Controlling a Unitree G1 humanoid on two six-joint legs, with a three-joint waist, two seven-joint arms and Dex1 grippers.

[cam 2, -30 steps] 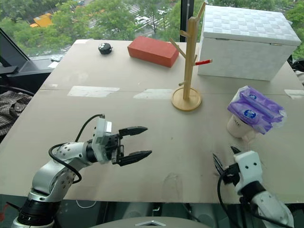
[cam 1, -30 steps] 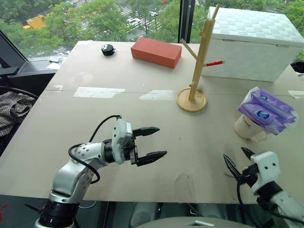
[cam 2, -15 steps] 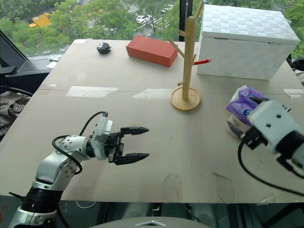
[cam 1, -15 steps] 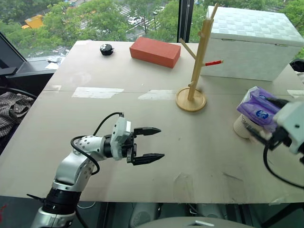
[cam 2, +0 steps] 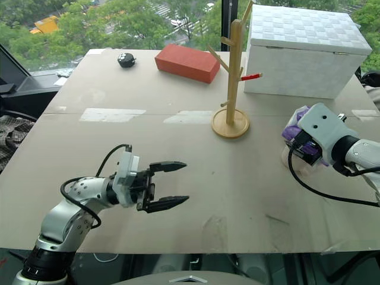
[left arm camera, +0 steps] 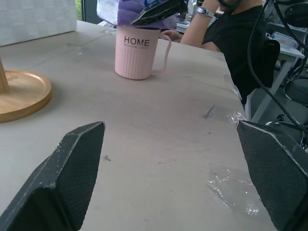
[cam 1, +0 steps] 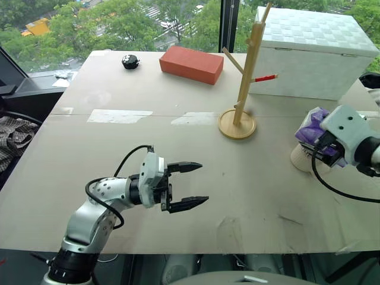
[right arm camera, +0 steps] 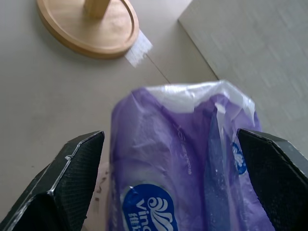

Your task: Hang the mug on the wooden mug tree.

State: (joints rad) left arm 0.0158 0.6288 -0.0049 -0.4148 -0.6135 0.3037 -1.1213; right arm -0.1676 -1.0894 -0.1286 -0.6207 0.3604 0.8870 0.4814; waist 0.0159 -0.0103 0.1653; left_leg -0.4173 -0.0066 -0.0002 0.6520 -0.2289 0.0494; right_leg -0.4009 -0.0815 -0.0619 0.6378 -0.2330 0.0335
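The purple tissue packet (cam 1: 314,126) is sitting high across the mug's rim (cam 1: 301,147), so it will come away freely when I lift it, and the mug will stay standing.
The mug (left arm camera: 139,54), pale with "HOME" on its side, stands upright on the table at the right, its handle turned away from the mug tree. A purple tissue packet (right arm camera: 178,159) lies on its rim and hides its mouth. My right gripper (right arm camera: 170,132) is open, one finger on each side of the packet, just above the mug (cam 1: 298,159). The wooden mug tree (cam 1: 247,65) stands on its round base (cam 1: 237,125) to the mug's left, with a red-tipped peg (cam 1: 267,78). My left gripper (cam 1: 202,185) hovers open over the front of the table, pointing right toward the mug.
A white box (cam 1: 314,53) stands behind the mug tree at the back right. A red brick (cam 1: 191,64) and a small black object (cam 1: 129,60) lie at the back. A person in black (left arm camera: 226,24) sits beyond the table's right edge.
My right arm rose from the table's front right edge and went forward to the tissue packet on the mug, fingers spread around it. The left gripper stayed where it was.
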